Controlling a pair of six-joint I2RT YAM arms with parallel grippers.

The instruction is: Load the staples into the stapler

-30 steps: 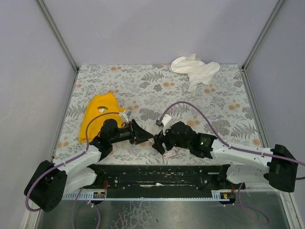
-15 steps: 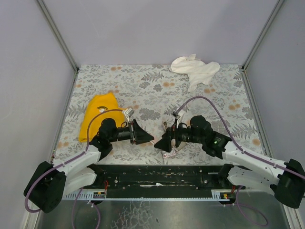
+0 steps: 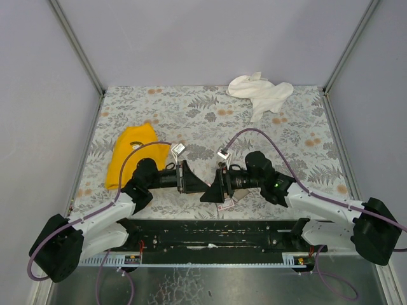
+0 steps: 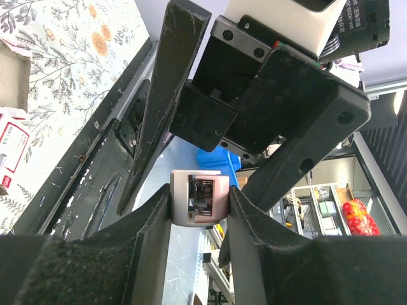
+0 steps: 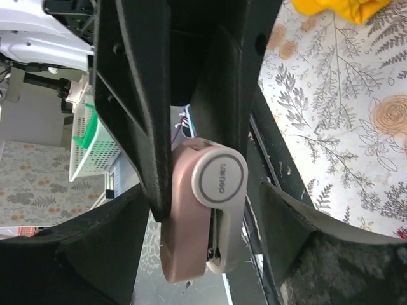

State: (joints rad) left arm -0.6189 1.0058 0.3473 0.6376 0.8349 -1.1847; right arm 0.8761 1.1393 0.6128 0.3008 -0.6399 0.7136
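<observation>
Next, I line up my right gripper with the pink stapler (image 5: 202, 213), as the stapler slants between that gripper's open fingers, and close squarely on its round side (image 5: 220, 178) before my left gripper opens.
My left gripper (image 4: 200, 204) is shut on the small pink stapler (image 4: 200, 198), holding it by its sides above the table's near edge. In the right wrist view the stapler (image 5: 202, 216) hangs pink and grey between my right gripper's (image 5: 202, 213) open fingers, which flank it without clearly touching. In the top view the left gripper (image 3: 198, 184) and right gripper (image 3: 210, 192) meet tip to tip and hide the stapler. The staples' white box with red print (image 3: 224, 204) lies on the table under the right gripper. It also shows in the left wrist view (image 4: 9, 149), with its grey-brown tray (image 4: 11, 70) beside it.
A yellow cloth (image 3: 130, 155) lies at the left and a white cloth (image 3: 261, 94) at the far right of the floral table (image 3: 191, 114). The black base rail (image 3: 210, 232) runs along the near edge.
My right gripper lifted from above the staples box, turned level and moved left until its fingers enclose the stapler. My left gripper shifted slightly right with the stapler.
</observation>
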